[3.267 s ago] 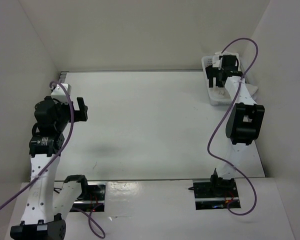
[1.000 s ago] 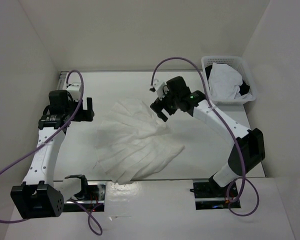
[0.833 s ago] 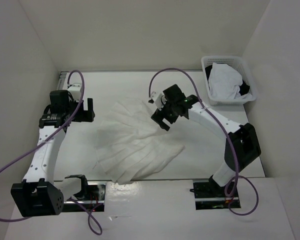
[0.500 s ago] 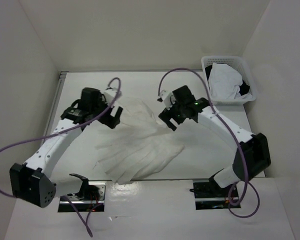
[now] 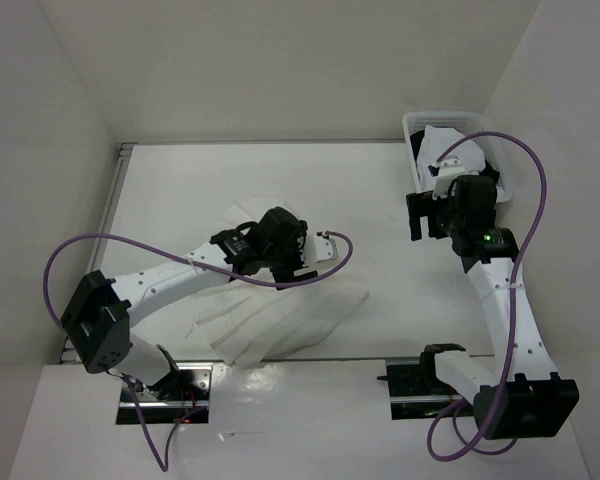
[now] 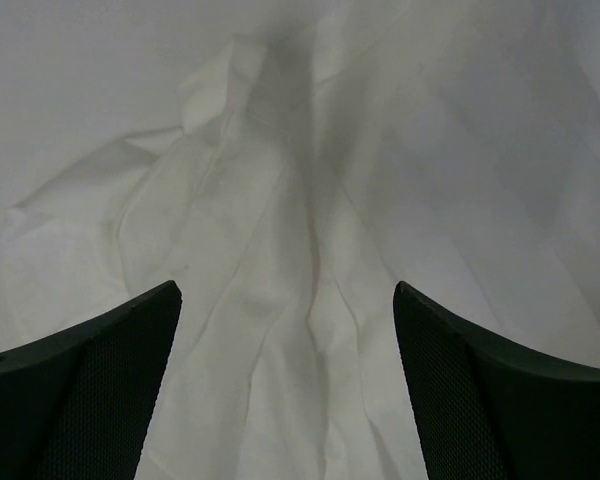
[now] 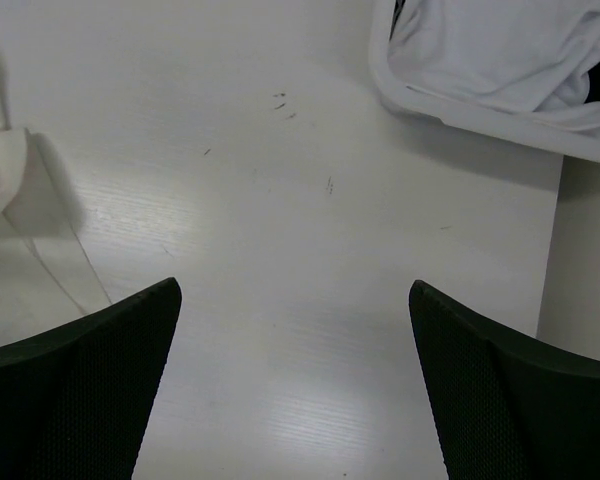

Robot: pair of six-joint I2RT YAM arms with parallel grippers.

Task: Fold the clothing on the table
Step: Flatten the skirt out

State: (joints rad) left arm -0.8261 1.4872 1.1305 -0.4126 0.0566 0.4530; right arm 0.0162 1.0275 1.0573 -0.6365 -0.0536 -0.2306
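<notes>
The skirt's narrow end is lying in loose, soft ridges (image 6: 298,250), so the whole skirt (image 5: 280,318) will drag along and hang limp when I pull it and lift it up.
The clothing (image 5: 302,314), a thin white creased skirt, lies spread on the table (image 5: 360,190) left of centre. Its upper part is hidden under my left arm. My left gripper (image 5: 294,266) hangs low over the skirt's narrow end. In the left wrist view the rumpled cloth (image 6: 300,200) fills most of the frame, with bare table at the upper left, and the left gripper (image 6: 285,290) is open with cloth below the gap, not pinched. My right gripper (image 5: 425,224) is open over bare table, well right of the skirt. In the right wrist view, that gripper (image 7: 295,285) holds nothing and a skirt corner (image 7: 15,190) shows at the left edge.
A white basket (image 5: 417,128) with a bulky plain white cloth (image 7: 490,50) stands at the back right corner, partly behind my right arm. White wall panels close in the table on three sides. A purple cable (image 5: 332,250) loops beside the left gripper.
My left arm has swung from the table's left side to above the skirt's narrow end. My right arm has drawn back from the skirt towards the basket.
</notes>
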